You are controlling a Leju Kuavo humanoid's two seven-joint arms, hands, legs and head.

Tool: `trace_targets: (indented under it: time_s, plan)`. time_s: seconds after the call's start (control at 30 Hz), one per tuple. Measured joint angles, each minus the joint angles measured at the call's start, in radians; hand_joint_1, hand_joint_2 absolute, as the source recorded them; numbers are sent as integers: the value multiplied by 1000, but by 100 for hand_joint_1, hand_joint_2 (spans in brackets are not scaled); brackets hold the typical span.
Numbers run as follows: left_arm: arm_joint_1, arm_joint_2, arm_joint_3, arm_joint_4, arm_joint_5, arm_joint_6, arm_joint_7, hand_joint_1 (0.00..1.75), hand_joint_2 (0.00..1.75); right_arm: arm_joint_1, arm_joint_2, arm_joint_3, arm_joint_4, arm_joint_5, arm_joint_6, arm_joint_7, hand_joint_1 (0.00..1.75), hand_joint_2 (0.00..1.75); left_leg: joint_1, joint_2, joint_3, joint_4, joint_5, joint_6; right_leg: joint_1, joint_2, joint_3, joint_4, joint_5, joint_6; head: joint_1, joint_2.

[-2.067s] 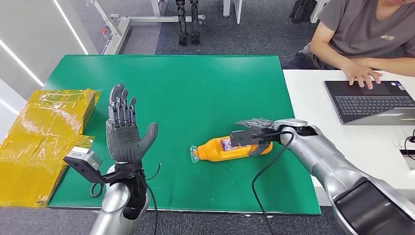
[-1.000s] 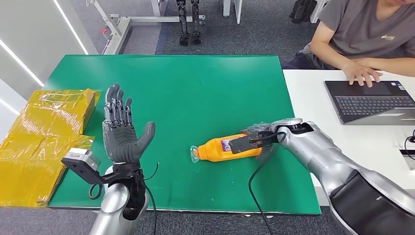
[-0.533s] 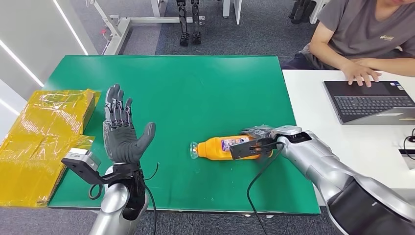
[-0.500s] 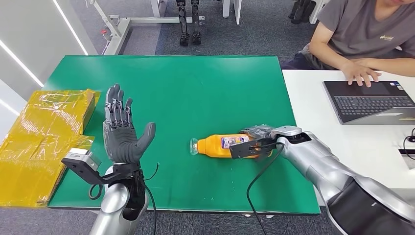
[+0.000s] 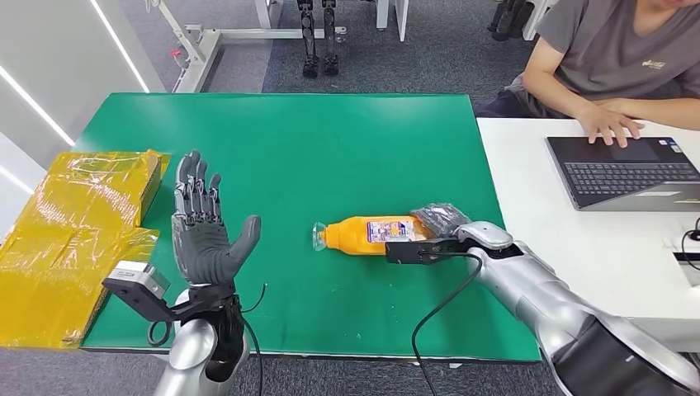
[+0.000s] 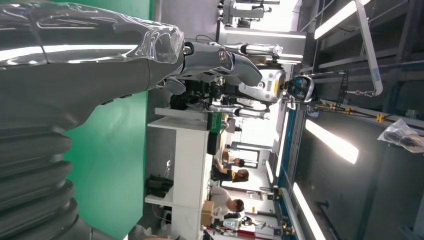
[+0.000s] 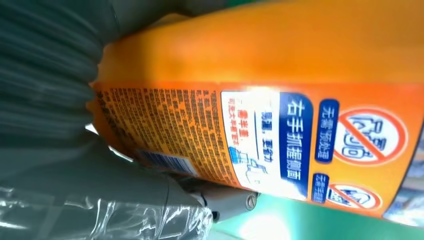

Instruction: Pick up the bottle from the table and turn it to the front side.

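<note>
The orange bottle (image 5: 355, 236) will show its hidden front label when the robot turns it, because the label (image 5: 390, 230) facing up is packed with small print.
An orange bottle (image 5: 363, 233) lies sideways over the green table (image 5: 330, 140), cap pointing left, a label patch facing up. My right hand (image 5: 442, 221) grips its base end from the right, fingers wrapped over the top. The right wrist view shows the bottle's label (image 7: 250, 125) close up, with fine print, a barcode and round icons, pressed against the right hand (image 7: 55, 90). Whether the bottle touches the table I cannot tell. My left hand (image 5: 201, 231) is raised upright at the table's front left, fingers spread, palm bare; in the left wrist view the left hand (image 6: 75, 60) holds nothing.
A yellow wrapped package (image 5: 66, 223) lies over the table's left edge. A white desk (image 5: 578, 239) adjoins on the right with a laptop (image 5: 627, 169), where a person (image 5: 619, 58) types. A black cable (image 5: 437, 305) hangs from my right wrist.
My right hand has carried the bottle a little farther from me and to the left, and the bottle has rolled so more label faces up. The left hand sank slightly.
</note>
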Motion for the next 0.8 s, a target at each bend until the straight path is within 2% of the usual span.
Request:
trace_targets:
  time_s: [0.23,0.53,0.8]
  plan:
    - [29,0,1,-26,-6,16,0,0,175,118,10,-181,-166,-70,-261,-38,175,175,0,-2,0,0,0,0,0,-2,0,0,-1,0,0,0]
    - [37,-1,2,-27,-23,21,0,0,175,338,20,-423,-459,-134,-491,-203,175,175,0,-3,-1,-1,-1,0,0,-3,0,-1,-1,0,0,0]
    - [31,-3,2,-16,-28,10,0,0,175,505,37,-523,-658,-76,-537,-234,175,175,0,-2,-1,-1,-1,1,0,-2,-1,-1,-1,1,0,0]
